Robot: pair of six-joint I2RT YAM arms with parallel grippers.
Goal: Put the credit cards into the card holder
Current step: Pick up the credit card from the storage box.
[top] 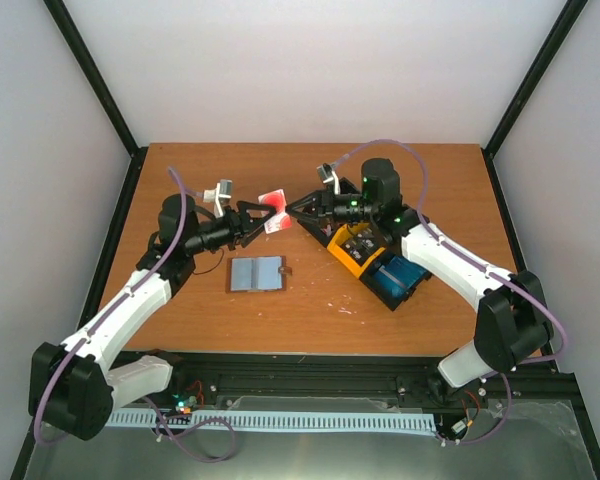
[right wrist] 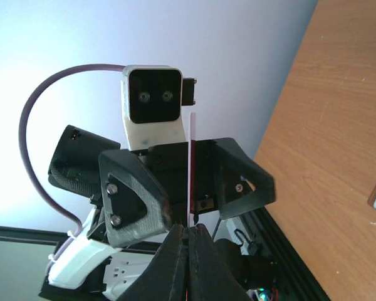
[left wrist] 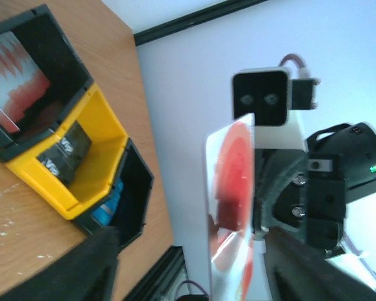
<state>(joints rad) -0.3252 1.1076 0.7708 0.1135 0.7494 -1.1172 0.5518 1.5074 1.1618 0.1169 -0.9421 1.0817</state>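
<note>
The credit card point(top: 274, 205) is at a slant at the ends of my right gripper's fingers, so my left gripper should keep the card still while my right gripper opens and grips its edge point(top: 287, 212) squarely.
A red-and-white credit card point(top: 272, 222) is held upright in mid-air between my two grippers, above the table behind the card holder. My right gripper point(top: 292, 212) is shut on one edge of it, and its fingertips pinch the card point(right wrist: 192, 163) in the right wrist view point(right wrist: 189, 232). My left gripper point(top: 258, 224) is open, with one finger on each side of the card point(left wrist: 232, 188) and not touching it. The card holder point(top: 255, 273) lies open on the table, grey-blue lining up, its brown tab to the right.
A row of bins stands at the right under my right arm: a black bin point(left wrist: 50, 37) with red-and-white cards, a yellow bin point(top: 352, 258) with dark cards point(left wrist: 66, 153), and a black bin with blue cards point(top: 398, 280).
</note>
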